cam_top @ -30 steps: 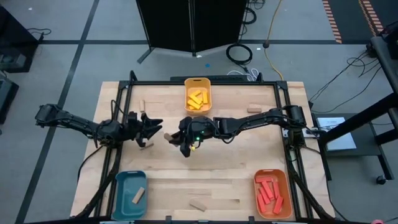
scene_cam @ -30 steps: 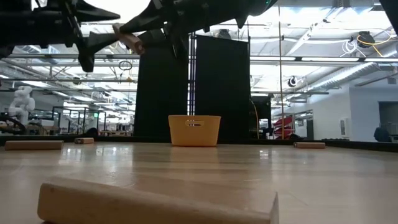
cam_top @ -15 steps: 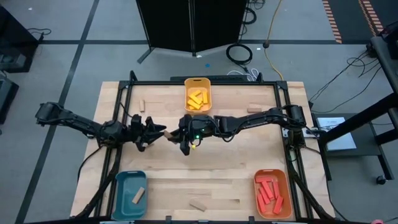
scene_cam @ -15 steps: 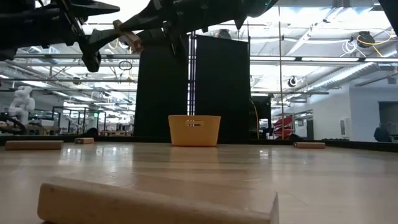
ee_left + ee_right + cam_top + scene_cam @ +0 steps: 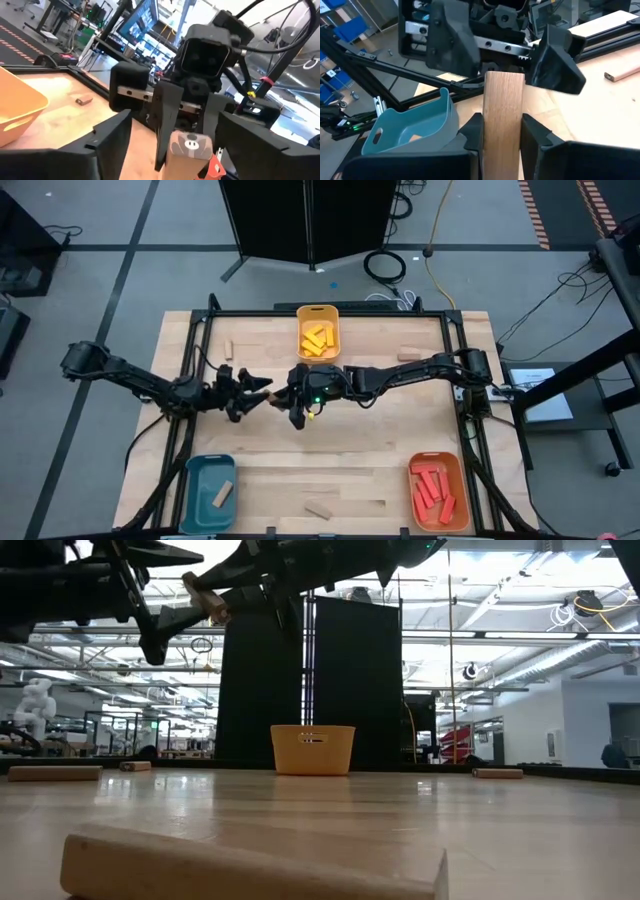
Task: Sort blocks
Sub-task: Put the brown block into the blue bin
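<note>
I should take the block's loose end [image 5: 191, 144] with my left gripper and carry the block to the tray, because the teal tray [image 5: 208, 493] is far from my right gripper, which is holding the tan block.
A tan wood block [image 5: 268, 394] hangs in the air over the middle of the table, with my right gripper [image 5: 284, 397] shut on it. My left gripper [image 5: 253, 390] is open and faces the right one. Its two fingers [image 5: 451, 46] stand on either side of the block's free end [image 5: 504, 80] with a gap on each side. In the left wrist view the block's end face [image 5: 189, 145] shows between the left fingers. In the low view the block [image 5: 205, 595] is high above the tabletop. My right gripper pinches the block's rear part [image 5: 503, 131] between its two fingers, one on each side. The fingers come about level from the table's right side and lie along the block. The block sticks out ahead of them toward the left arm, clear of the table.
A yellow tray [image 5: 318, 314] with yellow blocks stands at the far edge. A teal tray [image 5: 196, 495] holding a tan block is near left, and an orange tray [image 5: 460, 480] with red blocks is near right. Loose tan blocks [image 5: 229, 349] [image 5: 408, 355] [image 5: 319, 509] lie on the table.
My left gripper has moved toward the table's right, up to the right gripper, and its fingers now stand around the free end of the tan block. The right gripper and the block have kept still.
</note>
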You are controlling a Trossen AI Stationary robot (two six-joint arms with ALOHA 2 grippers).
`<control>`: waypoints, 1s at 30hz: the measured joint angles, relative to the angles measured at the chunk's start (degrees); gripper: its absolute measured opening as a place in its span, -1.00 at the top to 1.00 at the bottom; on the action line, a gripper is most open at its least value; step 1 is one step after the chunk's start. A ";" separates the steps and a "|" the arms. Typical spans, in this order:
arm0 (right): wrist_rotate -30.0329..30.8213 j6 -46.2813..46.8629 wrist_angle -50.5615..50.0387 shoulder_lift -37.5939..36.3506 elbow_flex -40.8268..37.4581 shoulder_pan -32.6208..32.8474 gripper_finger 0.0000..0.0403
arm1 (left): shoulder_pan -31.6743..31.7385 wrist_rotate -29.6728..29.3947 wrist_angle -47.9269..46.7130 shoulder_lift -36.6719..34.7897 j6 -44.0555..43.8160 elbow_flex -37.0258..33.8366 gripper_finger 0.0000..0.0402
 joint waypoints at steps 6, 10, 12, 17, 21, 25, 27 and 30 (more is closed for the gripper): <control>2.81 0.21 0.04 0.00 0.00 -0.41 0.78 | 0.00 0.13 -0.13 1.78 0.53 0.03 -0.58; 3.00 1.33 0.23 0.00 0.00 -1.12 0.78 | 0.00 0.18 -0.17 2.01 3.78 0.03 -0.54; 3.06 1.55 0.31 0.00 0.02 -1.20 0.78 | 0.00 0.19 -0.15 2.01 4.96 0.03 -0.47; 2.84 2.39 0.31 0.00 0.02 -1.26 0.78 | 0.00 0.35 -0.09 2.01 6.46 0.03 -0.22; 2.79 2.44 0.47 -0.02 0.05 -1.40 0.77 | 0.02 0.06 0.90 2.01 7.83 0.03 -0.02; 2.64 2.81 0.55 -0.07 0.09 -1.33 0.77 | 0.00 -0.01 1.65 2.01 9.04 0.03 0.11; 2.60 2.83 0.50 -0.07 0.09 -1.33 0.77 | 0.02 -0.19 1.67 2.01 9.12 0.03 0.15; 2.54 2.83 0.50 -0.07 0.09 -1.33 0.77 | 0.00 -0.51 1.69 2.01 9.49 0.03 0.21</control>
